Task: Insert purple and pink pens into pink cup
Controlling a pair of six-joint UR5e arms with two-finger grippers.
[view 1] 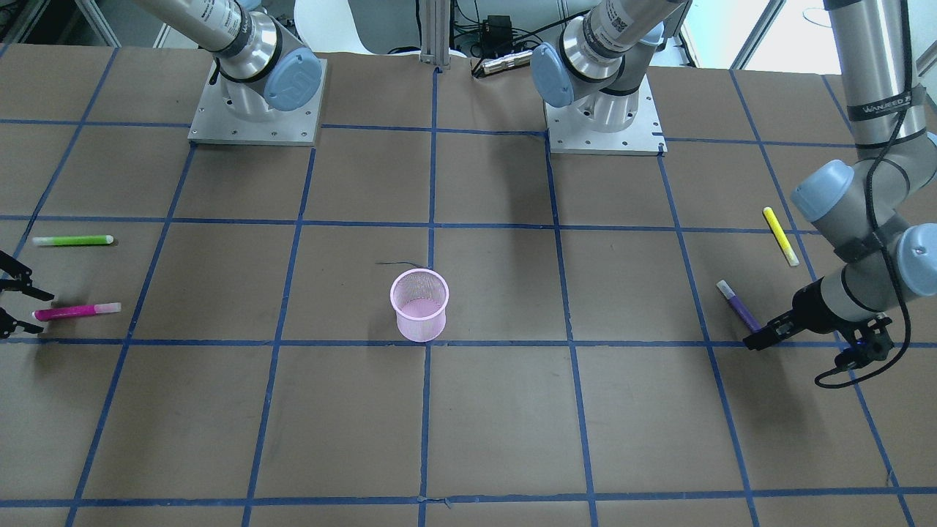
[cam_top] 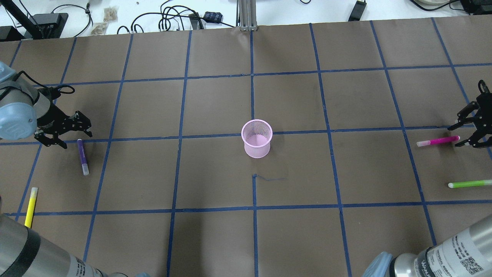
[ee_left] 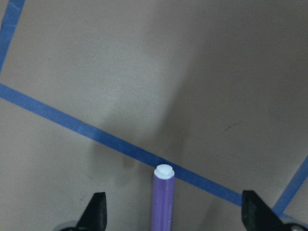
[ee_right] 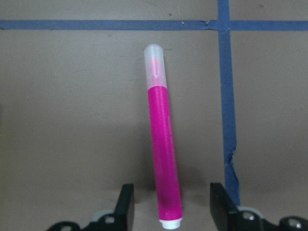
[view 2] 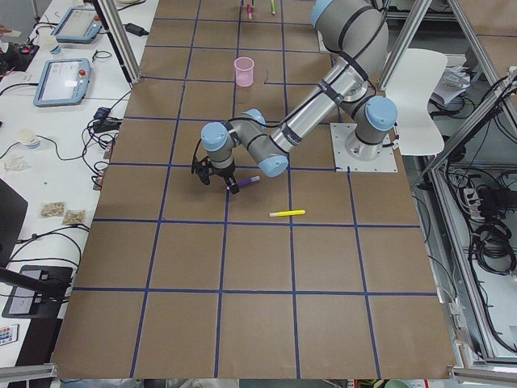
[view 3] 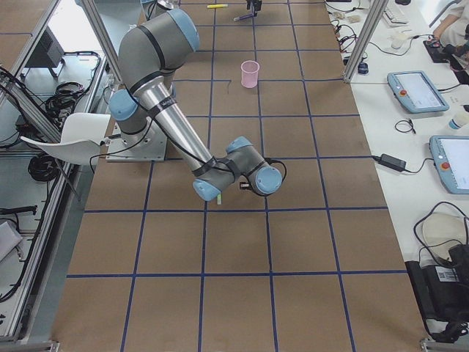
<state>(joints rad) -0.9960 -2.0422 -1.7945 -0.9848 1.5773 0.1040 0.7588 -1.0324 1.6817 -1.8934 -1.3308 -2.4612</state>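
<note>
My gripper will insert the pink pen (view 1: pixel 77 312), which will lean on the cup's rim with its end poking out, because the pen is much thinner than the pink cup's opening and longer than the cup (view 1: pixel 419 304) is deep.
The pink mesh cup (cam_top: pixel 256 137) stands upright and empty at the table's middle, also in the front view (view 1: pixel 419 304). The purple pen (cam_top: pixel 82 156) lies flat at the far left. My left gripper (cam_top: pixel 67 132) is open, low over the table, its fingertips (ee_left: pixel 98 211) either side of the pen's near end (ee_left: pixel 162 202). The pink pen (cam_top: pixel 438 141) lies flat at the far right. My right gripper (cam_top: pixel 463 134) is open and straddles that pen's end (ee_right: pixel 162 159). Neither pen is gripped.
A green pen (cam_top: pixel 471 184) lies near the pink one, and a yellow pen (cam_top: pixel 30 202) near the purple one. A thin dark thread (cam_top: pixel 269 177) lies near the cup. The arm bases (view 1: pixel 256 110) (view 1: pixel 604 117) stand at the robot's edge of the table.
</note>
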